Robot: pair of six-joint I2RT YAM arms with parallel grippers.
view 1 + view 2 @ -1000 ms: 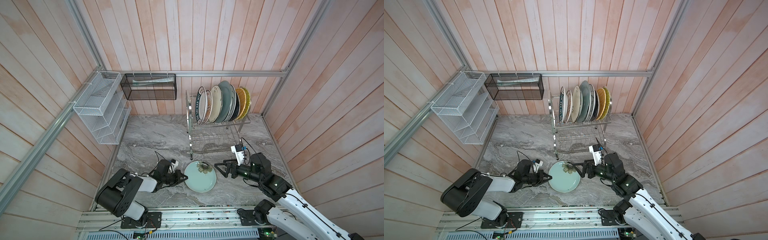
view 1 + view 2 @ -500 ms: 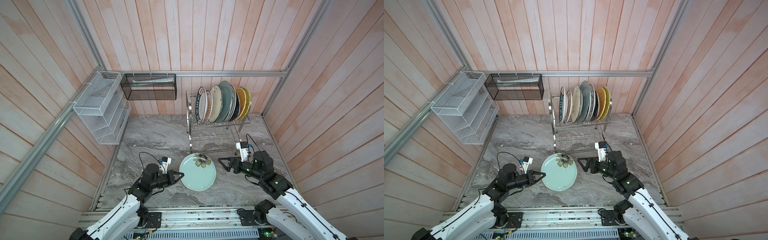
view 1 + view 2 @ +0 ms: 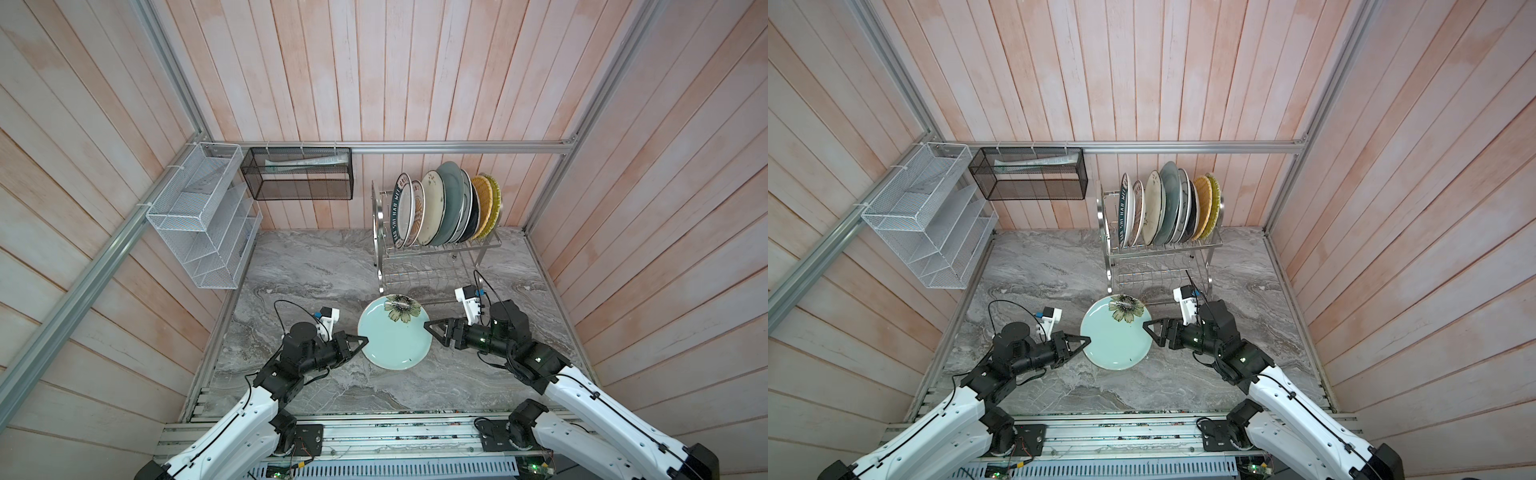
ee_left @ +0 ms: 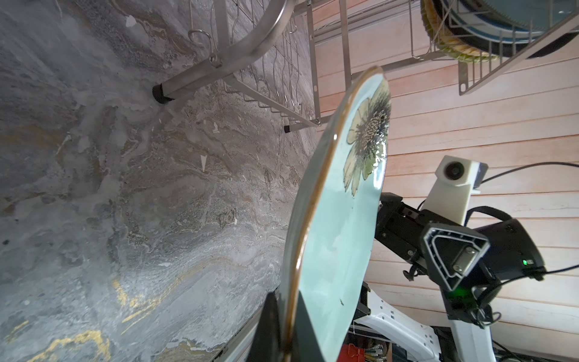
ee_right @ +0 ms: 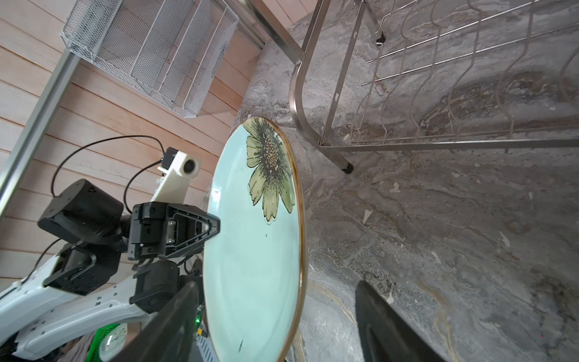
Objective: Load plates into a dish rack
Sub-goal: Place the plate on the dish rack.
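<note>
My right gripper should grip the opposite rim (image 3: 429, 339), because my left gripper holds the pale blue plate but the rack's upper level (image 3: 438, 246) stands on my right gripper's side.
A pale blue plate (image 3: 395, 338) (image 3: 1115, 338) with a painted flower hangs tilted above the marble table, just in front of the dish rack (image 3: 432, 266) (image 3: 1158, 266). My left gripper (image 3: 362, 341) (image 4: 286, 313) is shut on the plate's (image 4: 338, 235) left rim. My right gripper (image 3: 428, 326) (image 5: 279, 316) is open and straddles the plate's (image 5: 253, 250) right rim, one finger close to its face, the other well apart. Several plates (image 3: 444, 208) (image 3: 1167, 208) stand upright in the rack's upper tier. Its lower tier (image 5: 438, 94) holds nothing.
A white mesh basket (image 3: 199, 224) hangs on the left wall and a black mesh box (image 3: 299, 178) on the back wall. Wooden walls close in three sides. The rack's front legs (image 4: 161, 92) stand close behind the held plate.
The left arm has lifted the blue plate off the table towards the rack. The right gripper has slid over the plate's right rim and its jaws have narrowed.
</note>
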